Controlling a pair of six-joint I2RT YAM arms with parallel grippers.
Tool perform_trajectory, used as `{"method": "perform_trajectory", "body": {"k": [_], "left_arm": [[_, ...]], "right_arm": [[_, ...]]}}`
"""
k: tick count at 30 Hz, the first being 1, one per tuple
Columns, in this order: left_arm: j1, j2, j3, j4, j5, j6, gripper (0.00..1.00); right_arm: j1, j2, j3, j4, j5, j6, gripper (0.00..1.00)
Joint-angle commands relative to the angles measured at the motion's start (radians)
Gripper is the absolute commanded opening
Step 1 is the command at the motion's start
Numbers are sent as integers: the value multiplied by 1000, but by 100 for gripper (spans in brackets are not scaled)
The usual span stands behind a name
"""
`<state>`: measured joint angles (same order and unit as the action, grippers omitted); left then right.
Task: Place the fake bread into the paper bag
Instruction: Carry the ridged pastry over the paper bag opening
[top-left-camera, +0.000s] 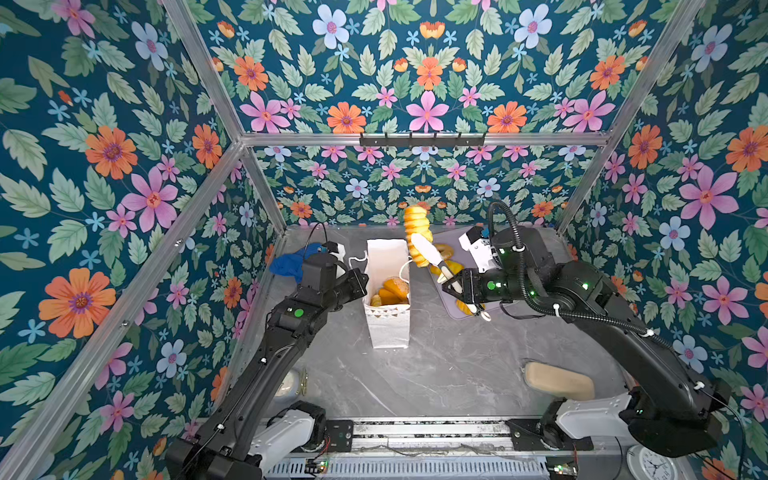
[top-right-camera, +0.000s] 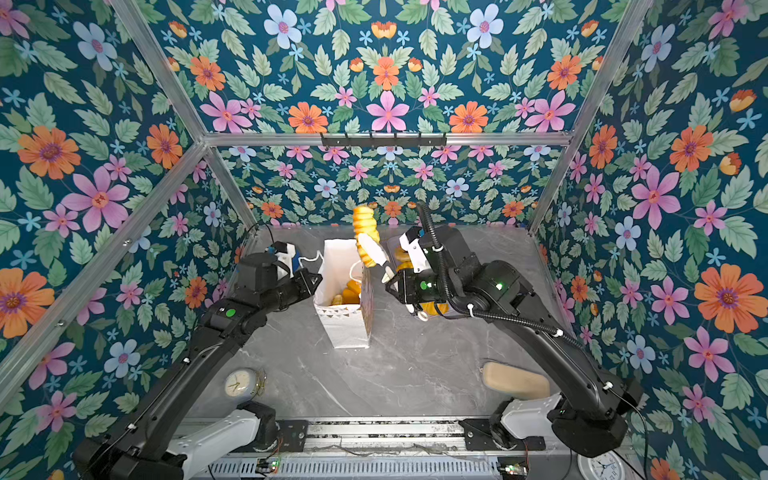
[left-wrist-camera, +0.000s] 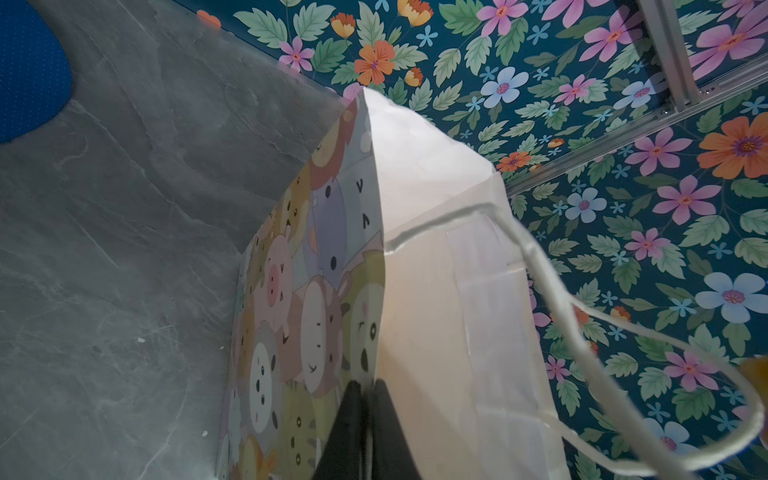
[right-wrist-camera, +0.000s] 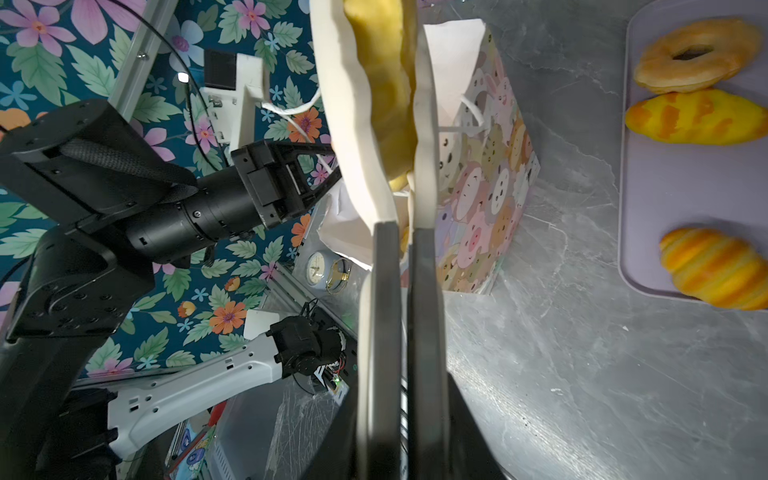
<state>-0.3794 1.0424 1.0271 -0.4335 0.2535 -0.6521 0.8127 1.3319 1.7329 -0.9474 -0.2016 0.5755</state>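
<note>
The long golden loaf (top-left-camera: 417, 230) is standing on end next to the bag's far rim, so the robot's right gripper should move it back above the bag's opening (top-left-camera: 387, 268) and lower it lengthwise.
The paper bag (top-left-camera: 386, 328) (top-right-camera: 347, 332) stands upright mid-table, white with cartoon animals on its side (right-wrist-camera: 478, 199). Several pieces of fake bread (top-left-camera: 392, 291) lie inside it. My left gripper (top-left-camera: 360, 279) (left-wrist-camera: 368, 388) is shut on the bag's left wall (left-wrist-camera: 436, 291). My right gripper (top-left-camera: 419, 249) (right-wrist-camera: 376, 25) is shut on white-tipped tongs that grip a long ridged golden loaf (top-left-camera: 417, 222) (top-right-camera: 365, 220) (right-wrist-camera: 380, 104), held up on end above the bag's far right rim. A ring bagel (right-wrist-camera: 698, 56), a striped yellow loaf (right-wrist-camera: 698, 118) and a croissant (right-wrist-camera: 719, 270) lie on the lilac tray (right-wrist-camera: 685, 187).
A flat pale-beige oblong (top-left-camera: 559, 380) lies at the front right. A blue cloth (top-left-camera: 289, 264) sits behind my left arm. A small clock (top-right-camera: 240, 384) stands at the front left and another clock (top-left-camera: 648, 463) at the front right corner. Flowered walls enclose the table.
</note>
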Motion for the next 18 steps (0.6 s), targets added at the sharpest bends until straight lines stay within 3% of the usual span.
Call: {"method": "perform_trajectory", "body": {"k": [1,9,18], "left_arm": [[0,-4,-2,21,-3,4,10],[0,-8,-5,22,-3,2,10],[0,-5,-8,22,1,-1,10]], "right_arm": [[42,15,54,17,67,-5,20],[78,40,142,-4,95,-15,20],[137,111,132,29,114,8,21]]}}
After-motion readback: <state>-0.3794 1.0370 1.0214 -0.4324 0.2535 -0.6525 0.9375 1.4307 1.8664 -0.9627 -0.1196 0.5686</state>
